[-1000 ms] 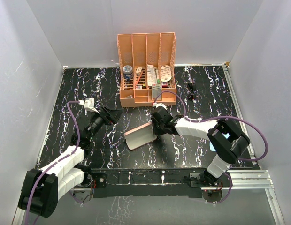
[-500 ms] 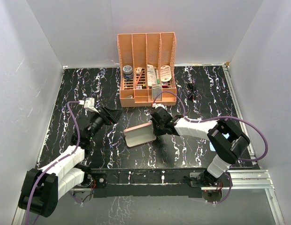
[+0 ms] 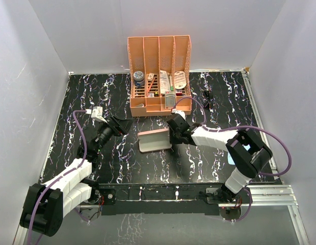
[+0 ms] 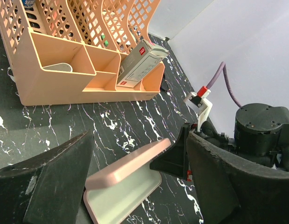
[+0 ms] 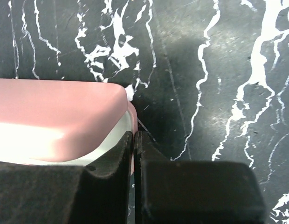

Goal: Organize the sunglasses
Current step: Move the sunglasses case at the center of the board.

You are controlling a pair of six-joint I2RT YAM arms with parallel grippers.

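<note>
I keep sliding the pink case with my right gripper, as my fingers hold its end rim [image 5: 133, 116] and the way there is clear, until the case sits square in front of the orange organizer.
The sunglasses [image 3: 208, 98] are small, black and thin-framed, and lie at the back right of the table, far from both grippers. The pink case [image 3: 154, 140] sits open at the table's middle, lid raised over its pale inside [image 4: 121, 196]. My right gripper [image 3: 170, 137] is shut on the thin rim at the case's right end [image 5: 128, 112], its fingertips [image 5: 121, 154] pressed together over that rim. My left gripper [image 3: 121, 125] stands open just left of the case, and the case shows between its fingers [image 4: 42, 186] without touching them.
An orange slotted organizer [image 3: 159, 76] with small items stands at the back centre, with its front trays [image 4: 65, 70] near the left gripper. A light blue patch [image 3: 230, 158] shows under the right arm's elbow. White walls enclose the black marbled table [image 3: 86, 97].
The right gripper has closed on the case's rim. The case has swung from a slant to lie nearly level and slightly farther back. The left arm has not moved.
</note>
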